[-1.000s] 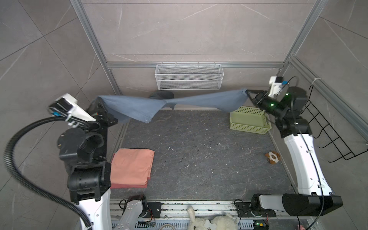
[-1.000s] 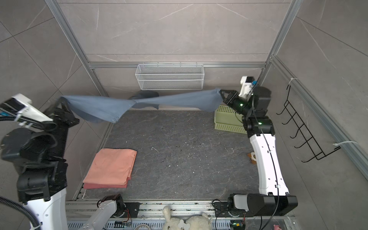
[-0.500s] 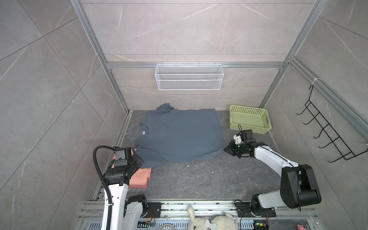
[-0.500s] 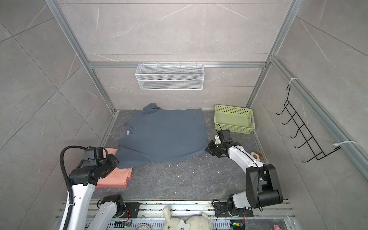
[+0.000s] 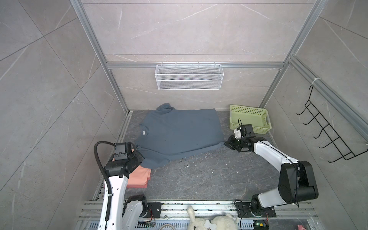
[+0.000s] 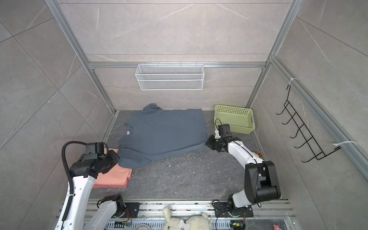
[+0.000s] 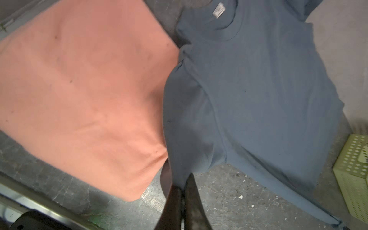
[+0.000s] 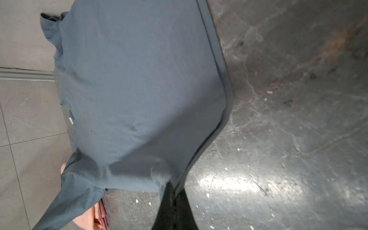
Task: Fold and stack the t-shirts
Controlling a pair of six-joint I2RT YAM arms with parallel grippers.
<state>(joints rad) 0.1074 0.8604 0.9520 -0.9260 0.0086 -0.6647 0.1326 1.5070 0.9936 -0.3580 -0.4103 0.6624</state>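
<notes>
The robot's left gripper and right gripper should pull the t-shirt's near side point(image 5: 180, 154) toward the robot, because the far sleeve point(image 5: 165, 109) of the blue-grey t-shirt is bunched up by the back wall.
A slate blue-grey t-shirt point(image 5: 179, 135) point(image 6: 161, 135) lies spread flat on the dark floor, collar to the left, far sleeve bunched against the back wall. Its near sleeve drapes over the far edge of a folded salmon-pink t-shirt pile point(image 5: 139, 176) point(image 6: 115, 176) at the front left. My left gripper point(image 5: 141, 157) point(image 7: 182, 183) is low over that pile, shut on the sleeve's edge. At the shirt's right side my right gripper point(image 5: 226, 143) point(image 8: 175, 189) is shut on the hem's near corner, just above the floor.
A pale green perforated basket point(image 5: 250, 121) stands at the back right, close behind the right wrist. A white wire basket point(image 5: 189, 79) hangs on the back wall and a black hook rack point(image 5: 328, 135) on the right wall. A small brown-and-white toy point(image 6: 257, 153) lies by the right arm.
A second ago both arms held the blue-grey shirt stretched in the air. They have come down and forward, and the shirt now lies flat on the floor, still gripped.
</notes>
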